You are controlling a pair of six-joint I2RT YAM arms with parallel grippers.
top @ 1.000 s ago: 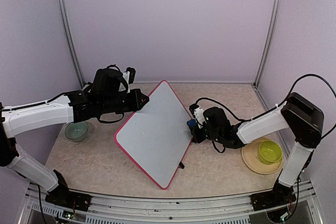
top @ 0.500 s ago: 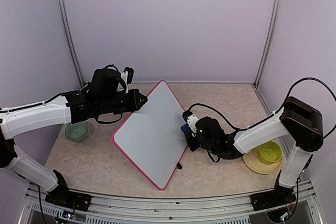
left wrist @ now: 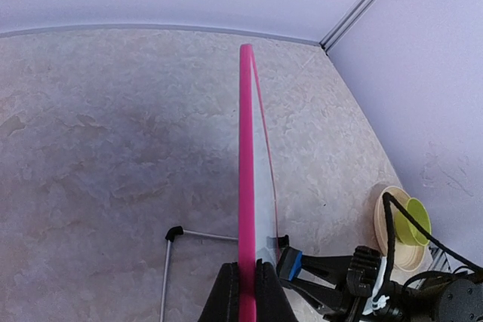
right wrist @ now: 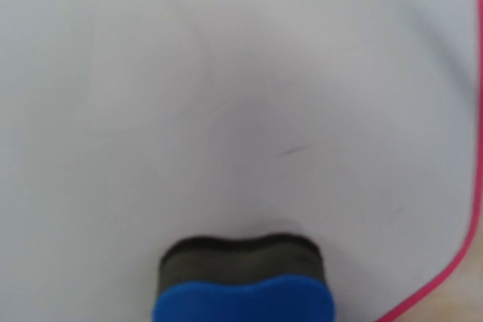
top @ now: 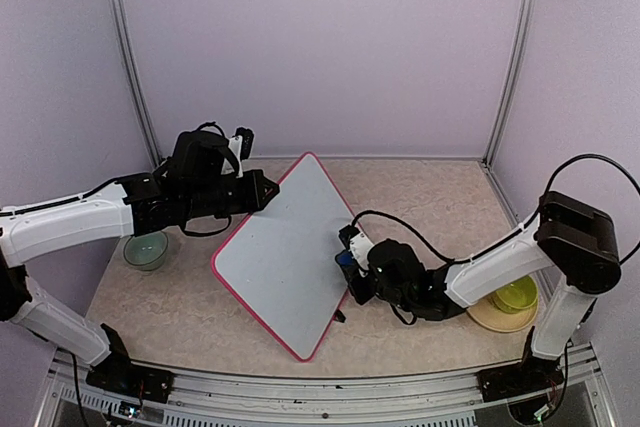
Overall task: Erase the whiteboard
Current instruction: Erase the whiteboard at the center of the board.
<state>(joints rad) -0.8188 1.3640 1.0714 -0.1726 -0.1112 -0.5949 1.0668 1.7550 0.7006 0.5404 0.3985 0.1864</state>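
A faint stroke can be seen on the whiteboard above the eraser's felt, so it's too early for the robot's right gripper to stop wiping; it will next slide the eraser along the board toward the robot's own side of the table.
The whiteboard [top: 280, 262] stands tilted on the table, white with a pink rim, and its face looks wiped apart from one faint stroke [right wrist: 296, 150]. My left gripper [top: 262, 192] is shut on its upper left rim; in the left wrist view the rim [left wrist: 247, 148] runs edge-on between the black fingers [left wrist: 226, 295]. My right gripper [top: 347, 259] is shut on a blue eraser [right wrist: 245, 292] whose dark felt presses against the board's face near its right edge. That eraser [left wrist: 291, 264] also shows beside the board in the left wrist view. The right fingers are hidden in their own view.
A pale green bowl [top: 146, 249] sits on the table at the left. A yellow-green bowl [top: 514, 294] rests on a tan plate [top: 488, 315] at the right. The board's wire stand [left wrist: 170, 234] reaches out behind it, and a black foot [top: 340, 315] shows at the near right edge.
My right arm has slid the eraser along the board's right part, down towards the near side. The board has shifted slightly left. The left grip has stayed put.
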